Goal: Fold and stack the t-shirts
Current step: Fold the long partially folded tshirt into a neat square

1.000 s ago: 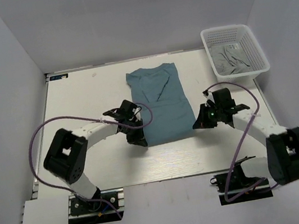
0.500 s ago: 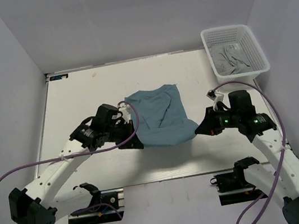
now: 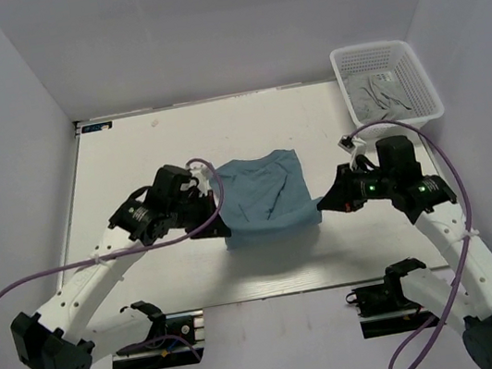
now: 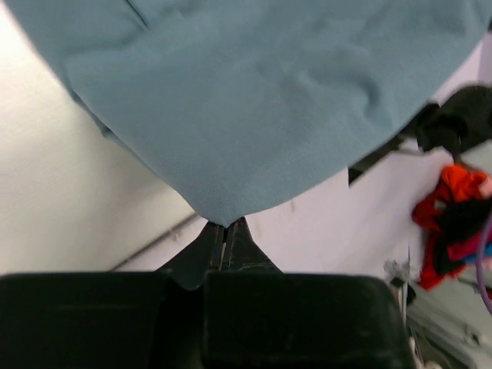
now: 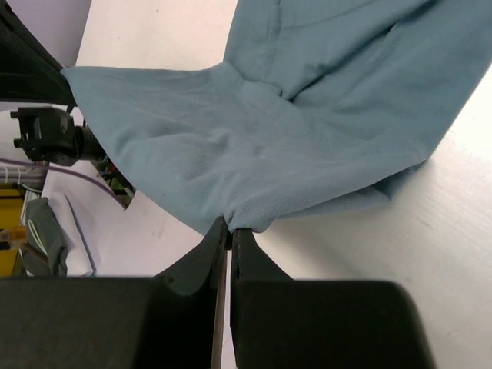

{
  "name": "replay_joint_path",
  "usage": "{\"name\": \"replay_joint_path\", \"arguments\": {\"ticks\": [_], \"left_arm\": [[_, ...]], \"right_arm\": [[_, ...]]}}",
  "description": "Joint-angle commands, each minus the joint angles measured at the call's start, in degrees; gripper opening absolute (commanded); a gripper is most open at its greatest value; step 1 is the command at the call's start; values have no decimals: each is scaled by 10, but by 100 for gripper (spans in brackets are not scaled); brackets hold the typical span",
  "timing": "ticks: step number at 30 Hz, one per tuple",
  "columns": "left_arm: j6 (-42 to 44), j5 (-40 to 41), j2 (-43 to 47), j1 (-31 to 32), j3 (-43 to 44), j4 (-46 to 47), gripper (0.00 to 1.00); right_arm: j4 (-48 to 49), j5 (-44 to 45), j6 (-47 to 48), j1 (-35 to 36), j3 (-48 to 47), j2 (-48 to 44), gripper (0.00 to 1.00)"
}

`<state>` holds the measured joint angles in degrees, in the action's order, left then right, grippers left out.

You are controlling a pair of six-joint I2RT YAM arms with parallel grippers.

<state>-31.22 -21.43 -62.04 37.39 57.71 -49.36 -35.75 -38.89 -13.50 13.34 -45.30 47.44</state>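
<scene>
With the shirt's near edge (image 3: 274,228) spanning both grippers and its far part lying flat, my left gripper should carry on to the shirt's far edge (image 3: 235,163) and release there.
A teal-blue t-shirt (image 3: 265,196) hangs lifted at its near edge over the middle of the table. My left gripper (image 3: 222,229) is shut on its near left corner, which shows in the left wrist view (image 4: 224,224). My right gripper (image 3: 320,204) is shut on its near right corner, which shows in the right wrist view (image 5: 231,227). The shirt (image 5: 292,131) sags between the two grippers, its far part resting on the table. The shirt (image 4: 261,100) fills the top of the left wrist view.
A white mesh basket (image 3: 387,84) at the back right holds grey cloth (image 3: 381,99). The white table (image 3: 131,165) has walls on the left, right and back. The near table edge (image 3: 282,293) lies below the shirt.
Both arms have lifted the shirt's near edge off the table and drawn the far edge toward the near side, so the shirt looks shorter front to back. Both grippers stay shut on the corners.
</scene>
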Motion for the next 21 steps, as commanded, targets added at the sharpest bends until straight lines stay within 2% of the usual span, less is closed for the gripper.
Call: {"name": "replay_joint_path", "arguments": {"ticks": [1, 6, 11, 17, 21], "left_arm": [[4, 65, -38, -6, 60, 10, 0], [4, 157, -92, -6, 128, 10, 0], [4, 205, -171, -24, 203, -28, 0], [-16, 241, -211, -54, 222, 4, 0], [-21, 236, -232, -66, 210, 42, 0]], "right_arm": [[62, 7, -7, -2, -45, 31, 0], [98, 43, -19, -2, -71, 82, 0], [114, 75, -10, -3, -98, 133, 0], [133, 85, -7, -6, -140, 196, 0], [151, 70, 0, -7, -160, 244, 0]]}}
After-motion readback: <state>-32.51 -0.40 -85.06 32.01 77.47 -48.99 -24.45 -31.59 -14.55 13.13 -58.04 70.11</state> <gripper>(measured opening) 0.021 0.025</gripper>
